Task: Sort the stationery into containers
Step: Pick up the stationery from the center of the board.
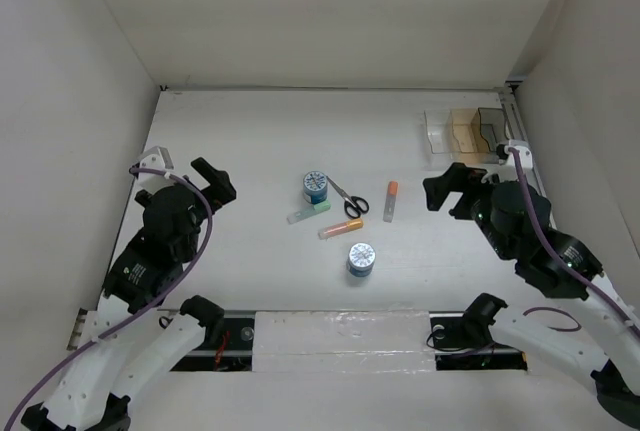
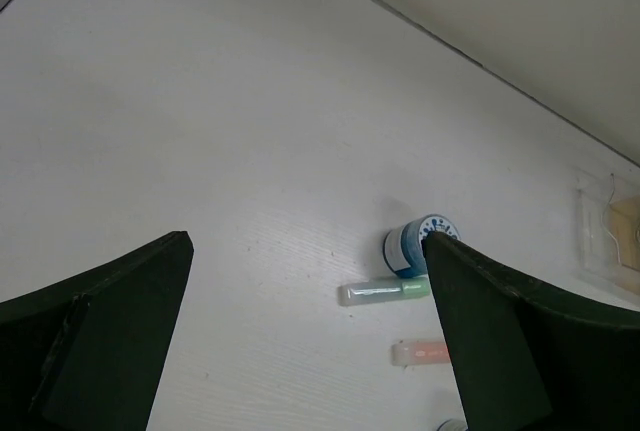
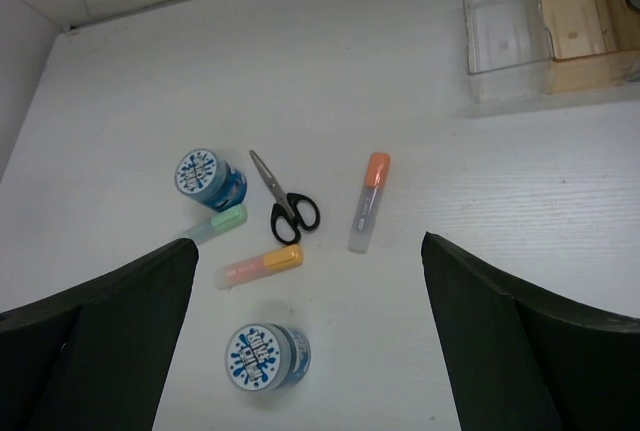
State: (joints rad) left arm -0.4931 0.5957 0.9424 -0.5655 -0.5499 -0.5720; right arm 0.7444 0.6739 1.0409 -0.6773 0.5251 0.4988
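The back jar is standing upright and its lid is clear for the spread fingers of the robot's right gripper, so the gripper should keep moving there until the fingers close around the jar's sides.
Two blue-and-white jars sit mid-table: one at the back, one nearer. Black-handled scissors lie between them. A green-ended pen, an orange-capped pen and another orange-ended pen lie around them. The clear organiser stands at the back right. My left gripper is open and empty, left of the items. My right gripper is open and empty, right of them.
White walls close the table at the back and both sides. A taped strip runs along the near edge between the arm bases. A purple cable loops along each arm.
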